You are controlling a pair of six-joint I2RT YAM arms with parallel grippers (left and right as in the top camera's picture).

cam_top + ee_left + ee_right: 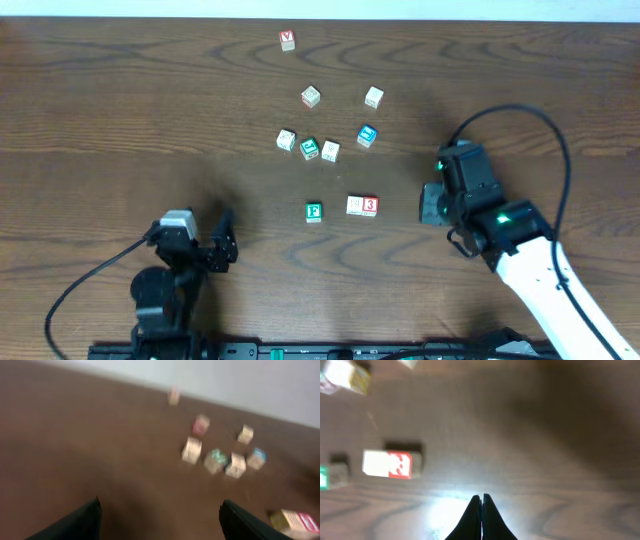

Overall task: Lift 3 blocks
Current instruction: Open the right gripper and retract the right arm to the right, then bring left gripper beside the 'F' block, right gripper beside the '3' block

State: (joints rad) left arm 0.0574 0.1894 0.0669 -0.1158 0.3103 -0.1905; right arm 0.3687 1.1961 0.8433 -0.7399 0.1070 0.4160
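Observation:
A gap [334, 208] separates the green block from the pale block, so next I close my left gripper and push the green block across before the lift.
The green block with a white "F" [313, 212] sits on the table, and the pale block [354, 205] touches the red "3" block [370, 205] just to its right. My right gripper [432, 205] is shut on nothing, a little right of the red block. In the right wrist view its tips [481, 497] meet over bare wood, with the pale block [375, 462], the red block [400, 464] and the green block [324, 477] off to the left. My left gripper [228, 240] stands open and empty left of the green block; the left wrist view shows its gripper [160, 510] wide over the table.
A cluster lies farther back: a second green cube [309, 149], a blue cube [367, 135], several pale cubes such as one [286, 140], and a red-lettered cube [288, 40] near the far edge. The right arm's cable [520, 115] loops above the table.

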